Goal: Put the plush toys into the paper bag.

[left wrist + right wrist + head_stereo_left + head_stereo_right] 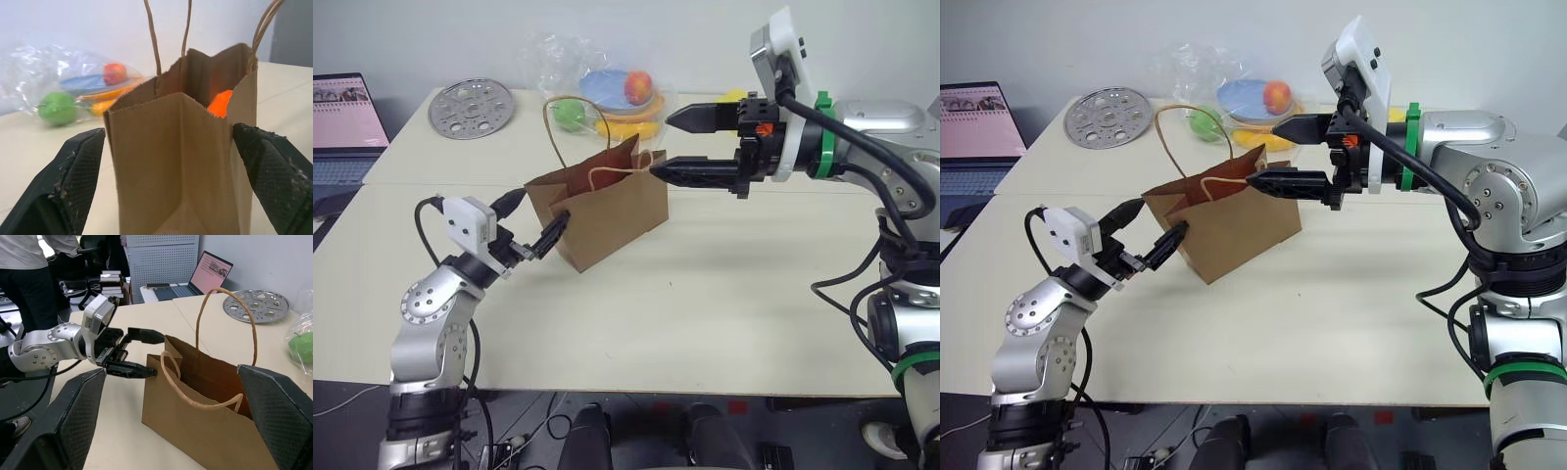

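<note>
The paper bag's narrow end [546, 210] has a crease [181, 147] running down it, so that end will fold together when the robot pinches it and turns the paper bag.
The brown paper bag [612, 211] stands upright and open-topped on the table, its loop handles sticking up. Inside it the paper wall glows orange where light [220, 104] shines through; the bottom of the bag's inside is hidden. My left gripper [533, 217] is open, one finger on each side of the bag's narrow left end, with a gap to the paper in the left wrist view. My right gripper [663, 146] hangs open just above the bag's right top edge, pointing left, with nothing between its fingers [73, 421].
Behind the bag lies a clear plastic bag of fruit and plates [607, 93], with a yellow block [732, 96] to its right. A perforated metal disc [471, 108] and a laptop [347, 122] sit at the far left. A person [24, 264] stands beyond the table.
</note>
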Robot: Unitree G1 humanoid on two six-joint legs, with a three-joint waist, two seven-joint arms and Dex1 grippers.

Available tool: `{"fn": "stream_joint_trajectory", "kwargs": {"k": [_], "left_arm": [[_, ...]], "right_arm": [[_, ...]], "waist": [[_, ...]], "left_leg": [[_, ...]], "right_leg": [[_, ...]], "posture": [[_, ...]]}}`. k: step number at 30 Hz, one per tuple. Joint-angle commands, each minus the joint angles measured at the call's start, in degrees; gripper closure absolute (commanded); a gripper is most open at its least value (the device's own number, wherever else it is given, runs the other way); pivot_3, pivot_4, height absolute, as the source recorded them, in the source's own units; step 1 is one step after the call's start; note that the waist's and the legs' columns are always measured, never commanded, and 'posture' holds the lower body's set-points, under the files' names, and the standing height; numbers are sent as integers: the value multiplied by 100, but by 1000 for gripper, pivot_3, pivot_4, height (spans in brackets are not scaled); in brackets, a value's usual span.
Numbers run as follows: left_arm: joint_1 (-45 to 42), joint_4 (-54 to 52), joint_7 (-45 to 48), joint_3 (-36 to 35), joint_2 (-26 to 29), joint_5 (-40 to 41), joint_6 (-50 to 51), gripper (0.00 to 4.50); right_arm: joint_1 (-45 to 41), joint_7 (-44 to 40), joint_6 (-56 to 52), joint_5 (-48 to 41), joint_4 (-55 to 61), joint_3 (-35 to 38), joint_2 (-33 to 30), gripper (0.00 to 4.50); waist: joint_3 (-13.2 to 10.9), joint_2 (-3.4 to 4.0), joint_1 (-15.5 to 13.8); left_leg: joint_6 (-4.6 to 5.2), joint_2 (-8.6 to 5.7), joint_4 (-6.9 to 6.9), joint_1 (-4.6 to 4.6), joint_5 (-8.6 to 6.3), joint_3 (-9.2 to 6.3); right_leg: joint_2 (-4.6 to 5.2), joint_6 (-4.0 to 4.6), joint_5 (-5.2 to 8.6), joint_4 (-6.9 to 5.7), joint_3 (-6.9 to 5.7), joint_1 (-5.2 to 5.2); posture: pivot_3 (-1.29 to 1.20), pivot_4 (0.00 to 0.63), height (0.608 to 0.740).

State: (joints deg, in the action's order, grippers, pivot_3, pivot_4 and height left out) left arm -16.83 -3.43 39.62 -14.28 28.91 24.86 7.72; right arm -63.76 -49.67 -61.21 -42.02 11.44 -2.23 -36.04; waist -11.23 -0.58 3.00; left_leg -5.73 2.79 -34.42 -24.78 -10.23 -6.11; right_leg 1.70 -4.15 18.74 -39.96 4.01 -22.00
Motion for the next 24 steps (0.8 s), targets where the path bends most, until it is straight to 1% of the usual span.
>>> {"fn": "stream_joint_trajectory", "kwargs": {"k": [1,4,5,9,10,12,13,24], "left_arm": [[-405,449,273,-36,220,5,-115,45],[-566,913,514,21,304,-55,-216,45],[-583,1026,701,65,331,-25,-230,45],[-636,1220,1033,90,350,37,-259,45],[-636,1241,1109,106,366,31,-254,223],[-642,1278,1206,121,384,-12,-301,632],[-645,1289,1231,123,385,-24,-317,935],[-683,1262,1350,57,365,51,-324,4452]], "right_arm": [[-59,-31,40,-87,130,185,-75,0],[-66,-89,90,-61,149,144,-101,0],[-67,-221,159,-71,206,120,-156,0],[-54,-568,383,-46,341,48,-308,0],[-6,-855,658,38,447,-35,-411,0],[65,-1231,1036,176,591,-172,-551,0],[83,-1318,1138,211,610,-209,-587,0],[154,-1198,1324,500,397,-249,-568,0]], "waist": [[0,0,6],[0,0,15],[0,0,17],[0,1,22],[0,1,22],[0,1,22],[0,1,22],[0,0,20]], "left_leg": [[0,0,-1,0,0,0],[0,0,0,0,0,1],[0,0,1,0,0,1],[0,0,4,-1,0,0],[0,0,4,0,0,0],[0,0,4,0,0,0],[0,0,3,0,0,0],[0,0,-3,0,0,0]], "right_leg": [[-1,0,0,0,0,0],[0,0,0,1,1,0],[0,0,0,1,1,0],[0,0,0,3,0,-1],[0,0,0,3,0,-1],[0,0,0,3,0,-1],[0,-1,0,4,0,-1],[0,0,0,-1,0,0]], "posture": [[0,150,740],[0,150,740],[0,150,740],[0,150,740],[0,150,740],[0,150,740],[0,150,740],[0,150,740]]}}
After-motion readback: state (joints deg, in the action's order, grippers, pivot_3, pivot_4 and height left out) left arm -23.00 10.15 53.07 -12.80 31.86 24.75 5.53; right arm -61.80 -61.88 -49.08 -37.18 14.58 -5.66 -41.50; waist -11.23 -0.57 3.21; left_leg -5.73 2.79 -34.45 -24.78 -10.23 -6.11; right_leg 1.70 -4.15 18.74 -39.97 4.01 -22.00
